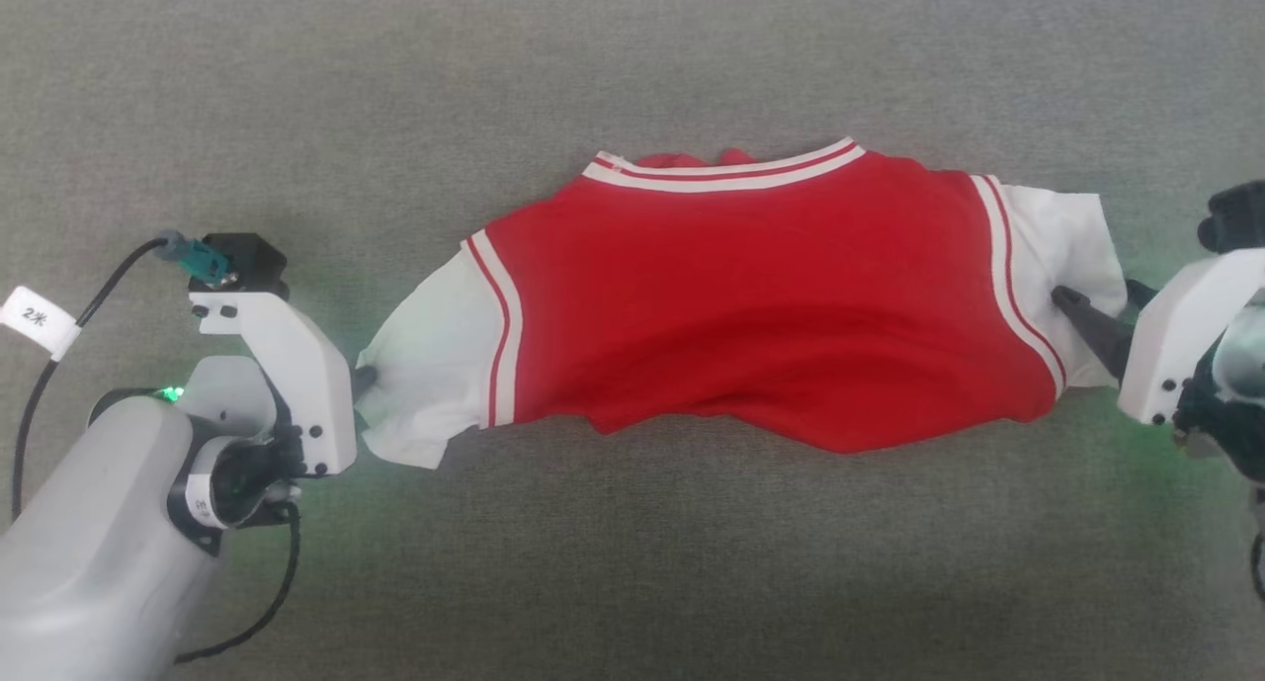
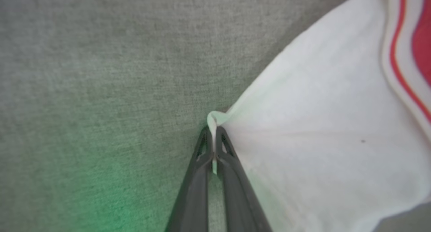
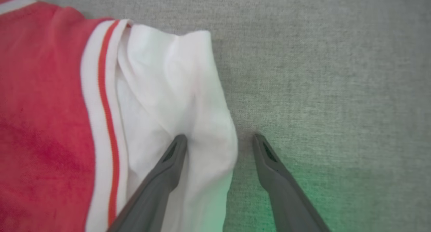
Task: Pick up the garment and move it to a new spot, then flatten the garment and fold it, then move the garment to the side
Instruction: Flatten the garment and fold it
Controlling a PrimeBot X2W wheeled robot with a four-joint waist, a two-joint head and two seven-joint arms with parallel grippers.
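Note:
The jersey's folded-under body will open out to its full length when I lift the jersey's sleeves, because red cloth (image 1: pixel 694 158) shows past the jersey's collar.
The garment (image 1: pixel 751 296), a bright red jersey with white sleeves and red-white striped trim, lies spread sideways on the grey surface, plain red side up. My left gripper (image 1: pixel 362 380) is at the tip of the jersey's left white sleeve (image 2: pixel 320 131), and its jaws (image 2: pixel 212 132) are shut on a pinch of that sleeve's edge. My right gripper (image 1: pixel 1092 305) stands open at the right white sleeve (image 3: pixel 188 100): one finger (image 3: pixel 170 158) rests on the cloth, the other finger (image 3: pixel 266 154) is on the bare surface, with the sleeve's edge between them.
A grey fabric surface (image 1: pixel 632 58) stretches all around the jersey. A black cable with a white tag (image 1: pixel 35 317) loops beside my left arm (image 1: pixel 89 523) at the lower left. Green light glows under both wrists.

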